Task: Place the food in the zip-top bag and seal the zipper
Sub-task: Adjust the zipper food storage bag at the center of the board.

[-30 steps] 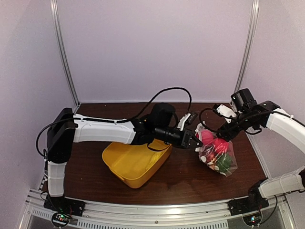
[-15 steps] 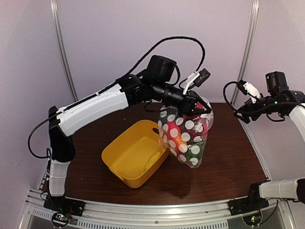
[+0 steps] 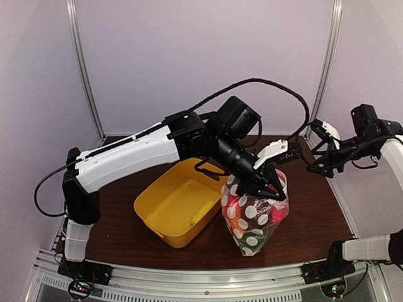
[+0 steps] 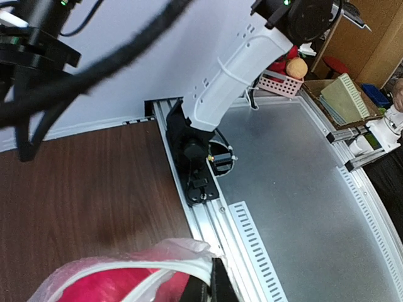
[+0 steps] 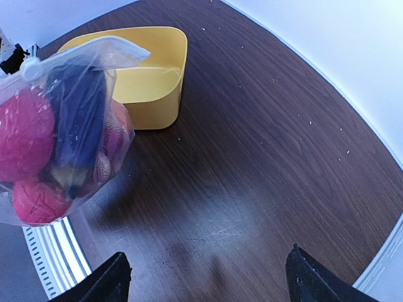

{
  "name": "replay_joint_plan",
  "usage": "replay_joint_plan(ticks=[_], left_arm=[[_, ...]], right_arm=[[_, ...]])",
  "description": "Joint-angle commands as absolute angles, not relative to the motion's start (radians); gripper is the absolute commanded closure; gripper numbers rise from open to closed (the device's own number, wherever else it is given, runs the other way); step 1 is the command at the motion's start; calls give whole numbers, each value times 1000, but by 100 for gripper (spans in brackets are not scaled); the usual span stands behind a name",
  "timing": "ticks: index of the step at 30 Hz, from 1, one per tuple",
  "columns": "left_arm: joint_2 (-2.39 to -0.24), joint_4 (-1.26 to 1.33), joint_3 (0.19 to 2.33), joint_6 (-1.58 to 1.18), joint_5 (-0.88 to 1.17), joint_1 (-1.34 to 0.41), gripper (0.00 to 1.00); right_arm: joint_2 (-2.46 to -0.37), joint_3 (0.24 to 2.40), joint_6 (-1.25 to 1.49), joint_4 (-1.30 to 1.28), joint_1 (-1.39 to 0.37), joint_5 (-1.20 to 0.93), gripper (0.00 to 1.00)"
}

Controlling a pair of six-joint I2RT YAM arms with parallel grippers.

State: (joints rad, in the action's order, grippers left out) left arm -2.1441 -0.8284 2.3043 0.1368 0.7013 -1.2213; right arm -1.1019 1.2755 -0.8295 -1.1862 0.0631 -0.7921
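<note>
The zip-top bag is hanging from one corner with its zipper gaping (image 4: 123,279), so the robot's left gripper should bring the bag down while the right gripper moves to its free corner (image 5: 135,53).
The polka-dot zip-top bag (image 3: 252,217) hangs upright from my left gripper (image 3: 271,189), which is shut on a corner of its mouth. Its bottom is above the table, right of the yellow tub. The food (image 3: 242,207) is inside it, red, green and yellow pieces. In the left wrist view my left gripper (image 4: 214,286) pinches the white zipper (image 4: 126,269), whose two strips part over red food (image 4: 107,286). My right gripper (image 3: 320,162) is open and empty, up at the right. In its view (image 5: 211,283) the bag (image 5: 56,126) hangs at the left.
The yellow tub (image 3: 179,201) stands left of the bag and has a yellow item lying in it; the tub also shows in the right wrist view (image 5: 151,69). The table's right edge and frame post (image 3: 327,69) are near my right arm. The metal front rail (image 4: 208,214) lies under the bag's corner.
My left gripper lifted the bag off the table, swung it up and then towards the front. My right gripper drew away to the right.
</note>
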Motion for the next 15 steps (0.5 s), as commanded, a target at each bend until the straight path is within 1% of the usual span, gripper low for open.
replay_joint_plan(ticks=[1, 4, 7, 9, 13, 15], left_arm=[[-2062, -706, 2380, 158, 736, -1195, 100], [-2091, -664, 2386, 129, 789, -1204, 100], [-2115, -714, 2359, 169, 710, -1190, 100], [-2136, -694, 2352, 171, 671, -1176, 100], [-2184, -642, 2449, 89, 718, -1114, 100], [-2191, -616, 2446, 36, 723, -1099, 100]], right_arm=[[-1086, 1334, -882, -1244, 66, -904, 13], [-1090, 1346, -869, -1246, 66, -899, 13], [-1090, 1339, -870, -1237, 68, -856, 13], [-1091, 1335, -867, -1220, 72, -824, 13], [-1117, 1390, -842, -1222, 92, -809, 12], [-1142, 1442, -865, -1265, 112, -837, 13]])
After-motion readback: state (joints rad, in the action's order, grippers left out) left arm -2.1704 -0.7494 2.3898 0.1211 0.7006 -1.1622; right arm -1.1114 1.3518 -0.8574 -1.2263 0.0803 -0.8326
